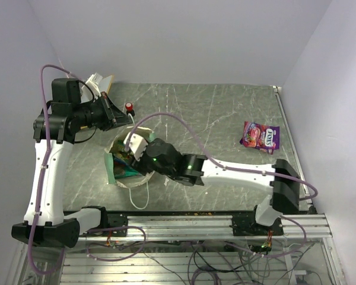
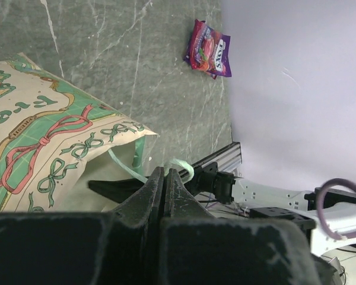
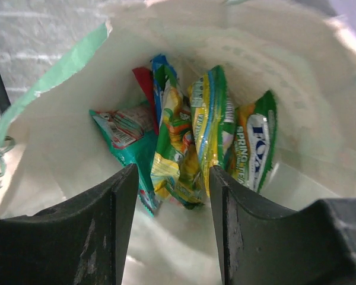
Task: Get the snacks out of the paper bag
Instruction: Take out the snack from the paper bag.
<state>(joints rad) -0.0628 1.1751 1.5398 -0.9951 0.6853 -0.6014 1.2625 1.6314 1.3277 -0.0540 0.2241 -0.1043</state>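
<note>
The middle green-yellow packet [image 3: 173, 139] stands on edge with its near end [image 3: 165, 174] clear of its neighbours, so I expect the packet to come out alone when I lift.
The paper bag [image 1: 112, 170] lies open near the left arm; its printed side shows in the left wrist view [image 2: 47, 136]. My left gripper [image 1: 123, 120] [image 2: 164, 172] is shut on a pale string handle [image 2: 184, 164] of the bag. My right gripper [image 1: 126, 159] [image 3: 169, 178] is open inside the bag's mouth, above its cream inner wall [image 3: 296, 77]. Ahead of the right gripper lie a teal packet [image 3: 127, 139], a green-yellow packet [image 3: 172, 136], another green packet [image 3: 212, 113], a green Spring Tea candy packet [image 3: 255, 142] and a red one [image 3: 143, 80], none held. A purple packet [image 1: 260, 136] [image 2: 209, 48] lies on the table at the right.
A small red-capped bottle [image 1: 129, 107] stands just behind the left gripper. A white board [image 1: 101, 81] leans at the back left corner. The bag's other string handle [image 1: 139, 196] loops toward the metal rail [image 1: 225, 222] at the near edge. Walls close in on three sides.
</note>
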